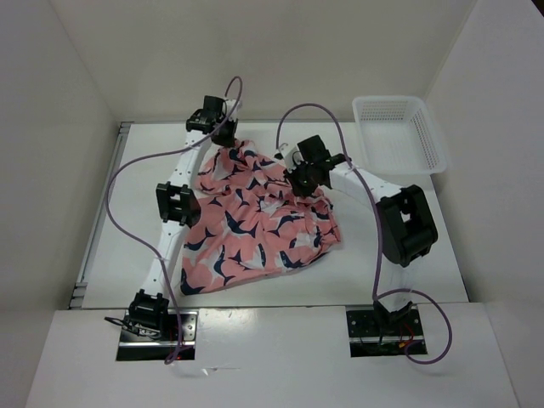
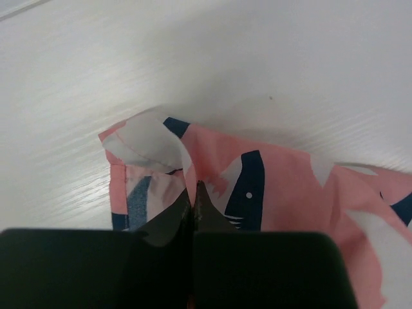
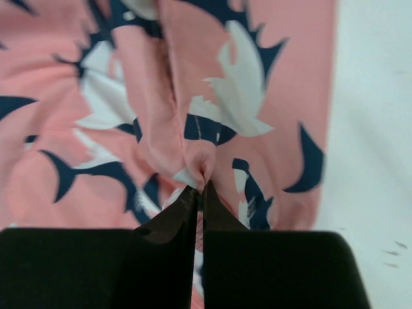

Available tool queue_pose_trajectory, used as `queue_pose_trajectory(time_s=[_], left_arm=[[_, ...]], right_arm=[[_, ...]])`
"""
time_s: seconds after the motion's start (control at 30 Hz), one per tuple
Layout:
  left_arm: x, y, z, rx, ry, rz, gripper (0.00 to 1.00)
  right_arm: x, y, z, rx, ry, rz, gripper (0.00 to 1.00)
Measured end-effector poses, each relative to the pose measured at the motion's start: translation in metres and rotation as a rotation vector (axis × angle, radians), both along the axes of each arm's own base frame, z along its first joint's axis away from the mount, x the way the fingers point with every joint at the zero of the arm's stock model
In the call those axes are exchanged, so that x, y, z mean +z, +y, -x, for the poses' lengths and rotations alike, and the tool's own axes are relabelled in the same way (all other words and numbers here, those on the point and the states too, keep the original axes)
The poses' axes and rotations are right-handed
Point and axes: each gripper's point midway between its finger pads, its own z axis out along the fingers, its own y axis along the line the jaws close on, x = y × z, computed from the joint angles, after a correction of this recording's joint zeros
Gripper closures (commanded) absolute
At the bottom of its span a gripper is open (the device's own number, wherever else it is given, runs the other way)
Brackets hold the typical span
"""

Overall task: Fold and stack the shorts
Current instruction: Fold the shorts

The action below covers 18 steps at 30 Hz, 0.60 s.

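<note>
The shorts' far edge (image 1: 270, 163) runs slanted and slack toward my right gripper, so next my left gripper lifts its corner (image 1: 240, 145), pulls the edge taut and lays it straight.
The salmon-pink shorts (image 1: 255, 223) with a navy and white print lie crumpled on the table between the two arms. My left gripper (image 1: 223, 136) is shut on the shorts' far left corner; in the left wrist view (image 2: 194, 187) the fingertips pinch a fold of the cloth (image 2: 270, 187). My right gripper (image 1: 299, 177) is shut on the shorts near their far right part; in the right wrist view (image 3: 201, 188) a small peak of fabric (image 3: 199, 161) is pinched between the tips and lifted a little.
A white plastic mesh basket (image 1: 395, 134) stands at the far right of the table. White walls enclose the table on the left, far and right sides. Purple cables loop over both arms.
</note>
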Motion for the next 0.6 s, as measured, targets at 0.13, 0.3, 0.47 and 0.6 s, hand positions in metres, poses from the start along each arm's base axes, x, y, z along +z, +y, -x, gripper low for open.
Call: queue_pose_trajectory(time_s=[0.13,0.3,0.47,0.6], left_arm=[[0.041,0.019,-0.003,0.035,-0.049,-0.002,1.0],[0.144,0.043,0.019,0.08,-0.135,-0.004,1.0],[0.242,0.045,0.071,0.08,-0.208,-0.003,1.0],[0.289,0.019,0.108,0.038,-0.26,-0.006,1.0]], right_arm=[[0.009,-0.02,-0.021,-0.045,-0.054,0.021,1.0],[0.032,-0.031,-0.029,-0.044,-0.125,0.032,1.0],[0.064,-0.047,-0.023,-0.026,-0.21,0.034,1.0],[0.072,-0.064,-0.008,-0.032,-0.235,0.042,1.0]])
